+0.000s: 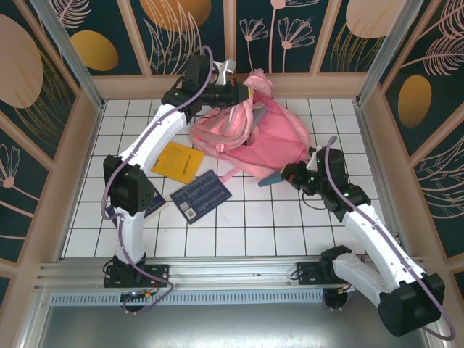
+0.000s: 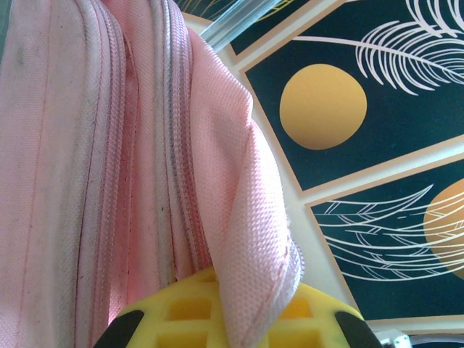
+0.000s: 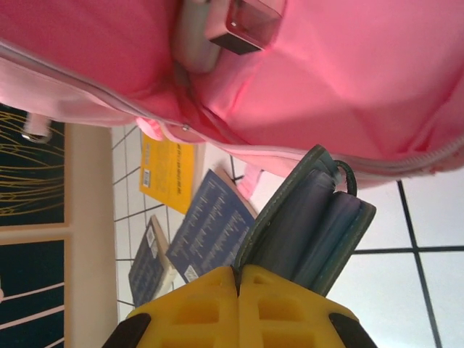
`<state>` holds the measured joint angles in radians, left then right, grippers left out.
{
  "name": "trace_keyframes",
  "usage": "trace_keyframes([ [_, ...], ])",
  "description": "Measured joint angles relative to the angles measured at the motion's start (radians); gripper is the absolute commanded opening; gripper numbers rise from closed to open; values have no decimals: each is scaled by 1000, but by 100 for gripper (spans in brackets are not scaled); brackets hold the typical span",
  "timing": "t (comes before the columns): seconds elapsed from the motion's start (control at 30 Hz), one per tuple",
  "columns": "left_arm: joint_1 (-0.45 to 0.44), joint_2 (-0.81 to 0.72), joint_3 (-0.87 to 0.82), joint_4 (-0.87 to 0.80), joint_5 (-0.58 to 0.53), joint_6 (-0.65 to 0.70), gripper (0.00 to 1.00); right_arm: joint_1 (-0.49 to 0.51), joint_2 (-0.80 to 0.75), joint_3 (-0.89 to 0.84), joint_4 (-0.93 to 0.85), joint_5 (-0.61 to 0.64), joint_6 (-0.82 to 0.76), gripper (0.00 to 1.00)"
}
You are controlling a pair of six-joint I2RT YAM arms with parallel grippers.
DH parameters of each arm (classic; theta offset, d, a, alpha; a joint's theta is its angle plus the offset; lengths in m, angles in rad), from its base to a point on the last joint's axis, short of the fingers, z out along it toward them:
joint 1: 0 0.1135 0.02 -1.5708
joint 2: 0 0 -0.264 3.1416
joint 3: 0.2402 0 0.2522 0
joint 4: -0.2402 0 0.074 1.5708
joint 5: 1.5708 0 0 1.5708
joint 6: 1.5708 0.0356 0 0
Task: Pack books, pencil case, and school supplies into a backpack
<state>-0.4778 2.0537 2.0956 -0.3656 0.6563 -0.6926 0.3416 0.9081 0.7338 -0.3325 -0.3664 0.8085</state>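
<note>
I should keep moving my right gripper over the backpack's lower rim, because the backpack's opening (image 1: 272, 143) is open ahead of the teal pad, and then let go of the pad deep inside (image 1: 262, 122).
The big pink backpack (image 1: 254, 138) lies at the back middle of the tiled table. My left gripper (image 1: 243, 93) is shut on a fold of its fabric beside the zip (image 2: 254, 246), lifting that edge. My right gripper (image 1: 290, 174) is shut on the thin edge of a dark teal pencil case and holds it at the backpack's lower rim (image 3: 326, 80). Three books lie flat to the left: a yellow one (image 1: 177, 161), a navy one (image 1: 201, 196), and a smaller one (image 1: 154, 205) partly under the left arm. The pencil case is in my right gripper.
Patterned wall panels and metal posts (image 1: 72, 51) close in the table on three sides. A metal rail (image 1: 217, 272) runs along the near edge by the arm bases. A small pink box-like item lies inside the open backpack.
</note>
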Motion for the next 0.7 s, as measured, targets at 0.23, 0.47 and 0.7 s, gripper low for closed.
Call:
trace_keyframes([
  [0.23,0,-9,0,-22,-13,8,0,-12,84,72,53,10,1,0],
  [0.47,0,-9,0,-24,-13,8,0,-39,261,187,193,59,40,0],
  [0.7,0,-9,0,-23,-10,-7,0,-37,507,357,333,128,116,0],
])
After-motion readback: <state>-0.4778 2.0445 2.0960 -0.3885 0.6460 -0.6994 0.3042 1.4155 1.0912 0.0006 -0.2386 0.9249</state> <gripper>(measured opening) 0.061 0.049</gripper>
